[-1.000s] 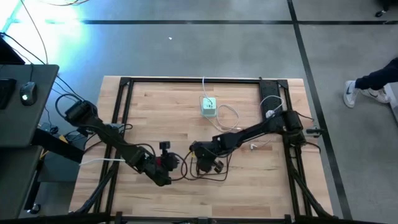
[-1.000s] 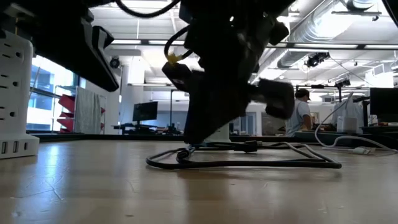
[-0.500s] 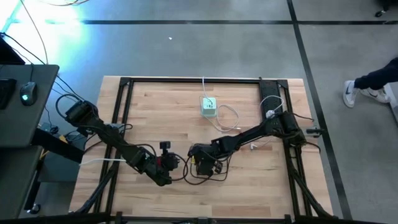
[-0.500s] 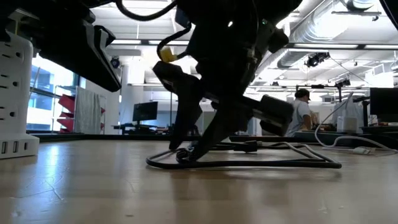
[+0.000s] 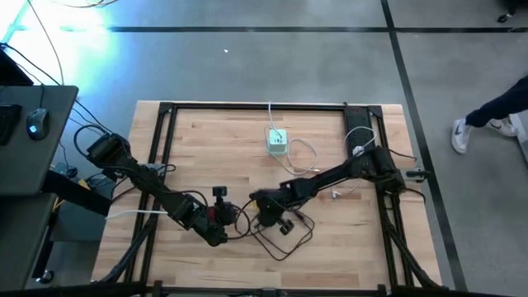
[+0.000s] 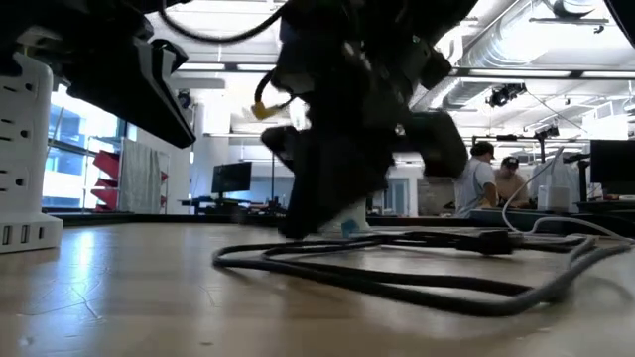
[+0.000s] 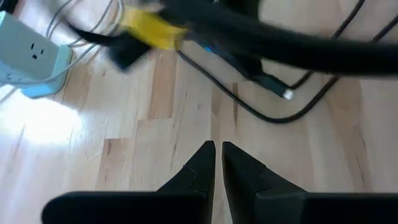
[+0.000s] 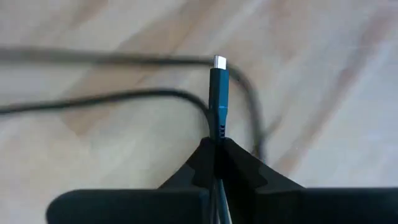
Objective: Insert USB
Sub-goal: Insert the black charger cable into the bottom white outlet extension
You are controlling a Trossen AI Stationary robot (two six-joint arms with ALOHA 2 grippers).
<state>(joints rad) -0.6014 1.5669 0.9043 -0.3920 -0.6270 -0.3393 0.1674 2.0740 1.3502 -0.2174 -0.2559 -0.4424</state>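
Note:
The robot's right gripper is pinching the cable at the ribbed collar [image 8: 222, 130] behind the plug, so the left gripper should hold the plug's tip [image 8: 219, 63] while the right gripper takes hold again further forward.
A black USB cable [image 5: 285, 241] lies in loose loops on the wooden table near its front edge. My right gripper [image 5: 266, 218] is shut on it just behind one plug [image 8: 219, 84], whose metal tip [image 8: 219, 61] points away from the fingers. The cable's other plug [image 7: 283, 93] lies on the wood. A white-and-blue charger block [image 5: 277, 141] stands at the far middle of the table and also shows in the left wrist view [image 7: 31, 56]. My left gripper [image 7: 217, 149] hovers just left of the right one, shut and holding nothing. My right gripper pinches the cable between its two fingers [image 8: 239, 158] at the ribbed collar [image 8: 220, 127] just behind the plug. The cable runs along the fingers and the plug sticks straight out beyond their tips. The plug is lifted clear of the table; the rest trails onto the wood.
A thin white cable [image 5: 309, 153] runs from the charger toward the right, with a small white plug [image 5: 337, 195] on the wood. A white power block [image 6: 25, 149] stands at the low view's left. A black frame [image 5: 165, 107] borders the table. People stand in the room beyond.
My right gripper has shifted slightly and is shut on the cable's plug end. The cable's loops have spread out toward the table's near edge and right. My left gripper has stayed in place.

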